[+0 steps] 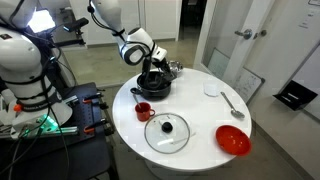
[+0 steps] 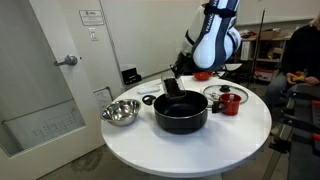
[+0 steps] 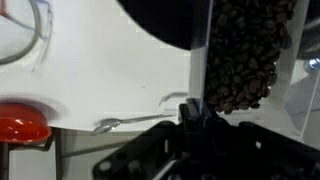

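Note:
Next, I back my gripper off and swing it low beside the black pot's rim (image 2: 207, 104) to tip the clear container further, because the coffee beans (image 3: 245, 55) stay inside the container at this steep slope.
My gripper (image 1: 151, 66) is shut on a clear container of dark coffee beans (image 3: 240, 55), pinching its wall between the fingers (image 3: 190, 115). It holds the container tilted just above a black pot (image 1: 153, 88) near the table's middle. In an exterior view the container (image 2: 172, 86) hangs over the far rim of the pot (image 2: 180, 112). In the wrist view the pot's dark edge (image 3: 165, 20) sits at the top, next to the beans.
On the round white table (image 1: 195, 112) are a red cup (image 1: 143, 110), a glass lid (image 1: 166, 132), a red bowl (image 1: 233, 140), a spoon (image 1: 232, 102), a small white dish (image 1: 211, 90) and a metal bowl (image 2: 120, 112). My arm's white base stands beside the table.

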Robot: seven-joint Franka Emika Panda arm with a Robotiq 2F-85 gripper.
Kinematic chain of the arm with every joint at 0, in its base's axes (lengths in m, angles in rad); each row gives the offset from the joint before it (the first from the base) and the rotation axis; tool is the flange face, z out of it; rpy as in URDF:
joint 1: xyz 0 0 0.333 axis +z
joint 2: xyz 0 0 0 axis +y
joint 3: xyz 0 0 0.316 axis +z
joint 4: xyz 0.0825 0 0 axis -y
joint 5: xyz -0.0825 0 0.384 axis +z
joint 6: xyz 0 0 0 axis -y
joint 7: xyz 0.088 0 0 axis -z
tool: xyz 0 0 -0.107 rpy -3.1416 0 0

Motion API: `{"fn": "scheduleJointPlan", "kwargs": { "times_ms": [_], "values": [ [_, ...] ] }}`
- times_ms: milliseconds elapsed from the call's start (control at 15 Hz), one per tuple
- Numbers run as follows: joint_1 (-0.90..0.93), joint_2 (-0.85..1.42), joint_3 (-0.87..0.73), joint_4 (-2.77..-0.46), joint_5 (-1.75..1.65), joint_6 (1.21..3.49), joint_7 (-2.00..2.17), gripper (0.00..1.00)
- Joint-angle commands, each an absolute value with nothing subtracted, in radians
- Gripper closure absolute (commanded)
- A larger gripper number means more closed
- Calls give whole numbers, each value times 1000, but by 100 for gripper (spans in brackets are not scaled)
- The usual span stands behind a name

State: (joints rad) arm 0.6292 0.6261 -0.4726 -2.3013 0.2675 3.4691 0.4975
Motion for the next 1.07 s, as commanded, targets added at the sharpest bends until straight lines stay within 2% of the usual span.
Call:
{"fn": "scheduleJointPlan", "kwargs": {
  "times_ms": [0, 400, 800, 867, 1000],
  "values": [
    [728, 635, -559, -2246, 292, 3466, 518, 99],
    [845, 664, -678, -2252, 298, 3454, 518, 99],
    [815, 626, -653, -2393, 266, 3456, 502, 99],
    [776, 603, -593, -2394, 366, 3467, 394, 99],
    [796, 598, -628, -2399, 271, 3454, 479, 99]
  ]
}}
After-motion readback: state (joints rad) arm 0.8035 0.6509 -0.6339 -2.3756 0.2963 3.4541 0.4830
